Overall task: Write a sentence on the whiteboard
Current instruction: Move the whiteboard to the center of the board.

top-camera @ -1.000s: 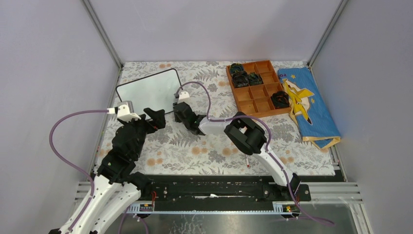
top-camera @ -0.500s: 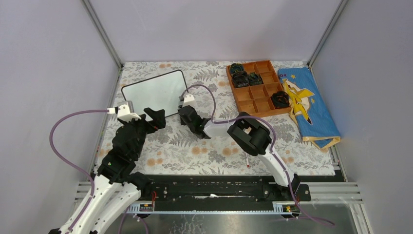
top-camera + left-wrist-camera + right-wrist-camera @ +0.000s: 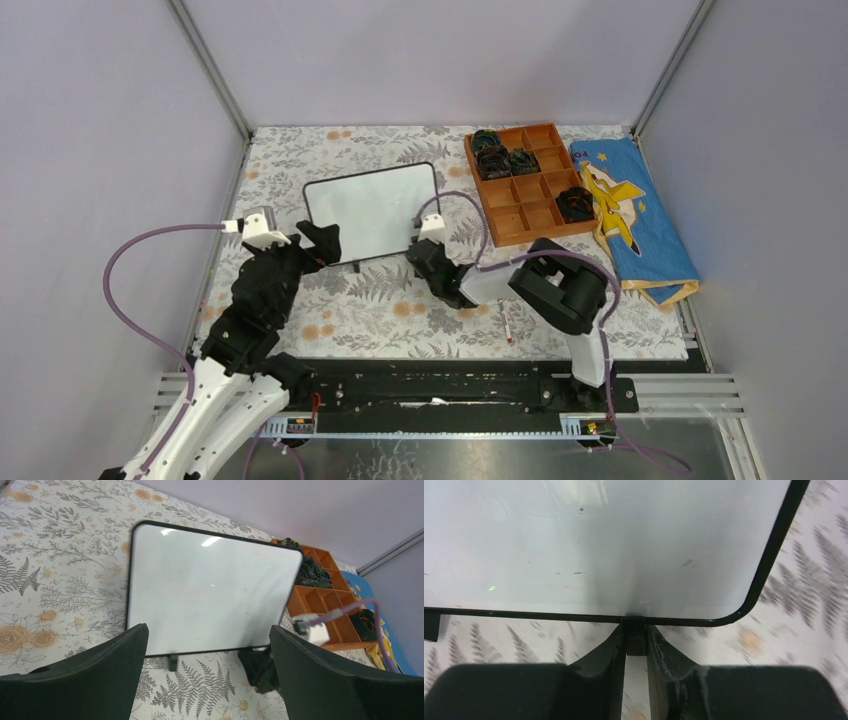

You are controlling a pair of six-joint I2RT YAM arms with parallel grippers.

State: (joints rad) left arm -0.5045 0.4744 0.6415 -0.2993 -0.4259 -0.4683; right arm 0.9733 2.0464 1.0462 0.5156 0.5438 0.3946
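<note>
My right gripper should continue to pull the black foot [image 3: 635, 636], because there is open cloth [image 3: 457, 176] from the whiteboard to the brown tray. It should let go once the whiteboard gets near the tray.
The whiteboard [image 3: 372, 210] lies mid-table, white with a thin black frame; its face [image 3: 210, 590] is blank and no sentence shows on it. My right gripper [image 3: 420, 256] is at the board's near right edge, shut on a small black foot [image 3: 635, 639] under the frame [image 3: 574, 616]. My left gripper [image 3: 295, 238] hovers by the board's near left corner, wide open and holding nothing; in its wrist view the board's lower edge and another foot [image 3: 172, 662] sit between its fingers [image 3: 115, 665]. A thin white marker [image 3: 507, 325] with a red tip lies on the cloth near the right arm.
A brown compartment tray [image 3: 520, 215] with several dark items stands at the back right. A blue cloth [image 3: 640, 225] with a yellow figure lies to its right. Metal posts and grey walls close in the floral-covered table [image 3: 400, 310].
The right gripper has dragged the whiteboard to the right, from the far left to mid-table, and the right arm has swung right with it. The left arm has stayed put.
</note>
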